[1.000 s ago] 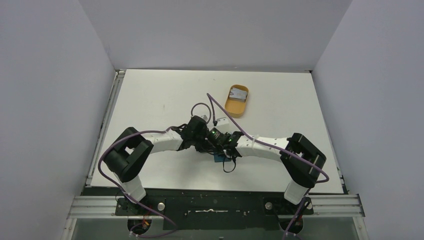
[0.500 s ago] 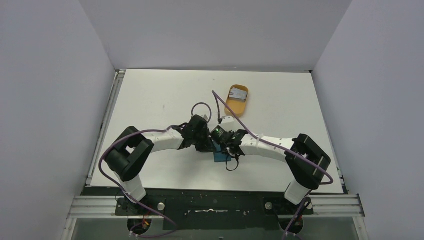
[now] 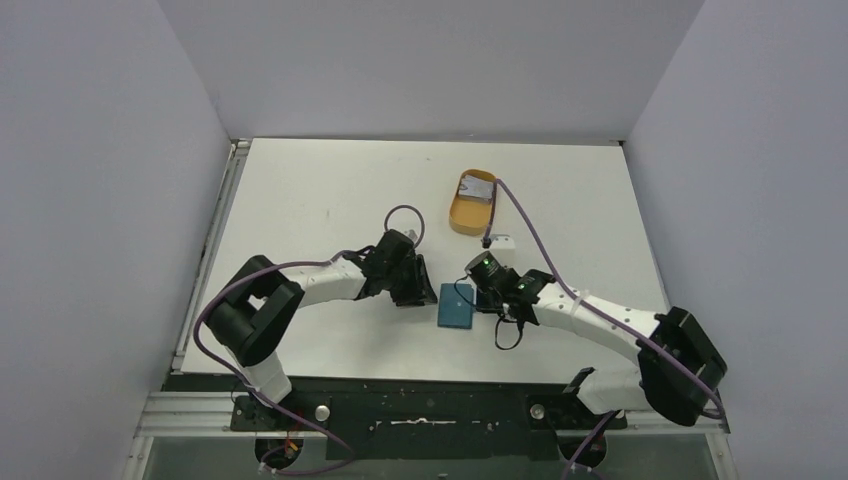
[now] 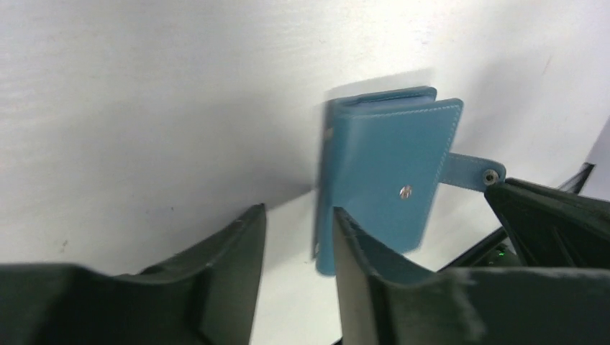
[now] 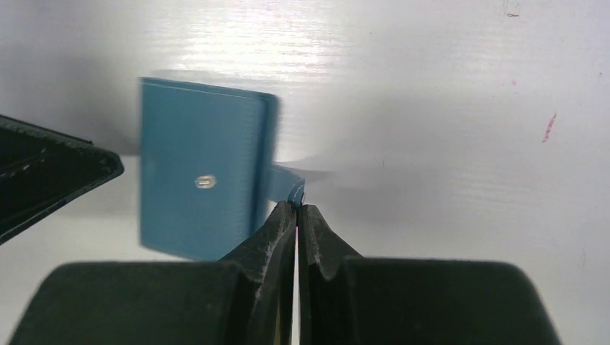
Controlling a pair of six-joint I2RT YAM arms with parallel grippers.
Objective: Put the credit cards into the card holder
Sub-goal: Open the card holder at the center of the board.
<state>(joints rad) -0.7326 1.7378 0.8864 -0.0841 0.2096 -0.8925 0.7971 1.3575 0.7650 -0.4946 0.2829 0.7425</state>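
Next, I open my left gripper wide and lift the cover's free edge with it beside the tab my right gripper holds, because my left gripper is at the card holder's folded edge.
The card holder is a closed teal wallet lying flat on the white table between the two arms. In the left wrist view the card holder shows its snap stud, with its tab sticking out to the right. My right gripper is shut on the tip of that tab. My left gripper stands open at the wallet's left edge, with bare table between its fingers. A silvery credit card lies in the orange tray.
The orange-tan oval tray stands at the back, right of centre. A purple cable loop rises from the left wrist. The left gripper's dark finger shows at the left of the right wrist view.
The two grippers have drawn apart and the wallet now lies uncovered on the table. The left jaws have opened off it. The right arm has swung right, its jaws shut on the tab.
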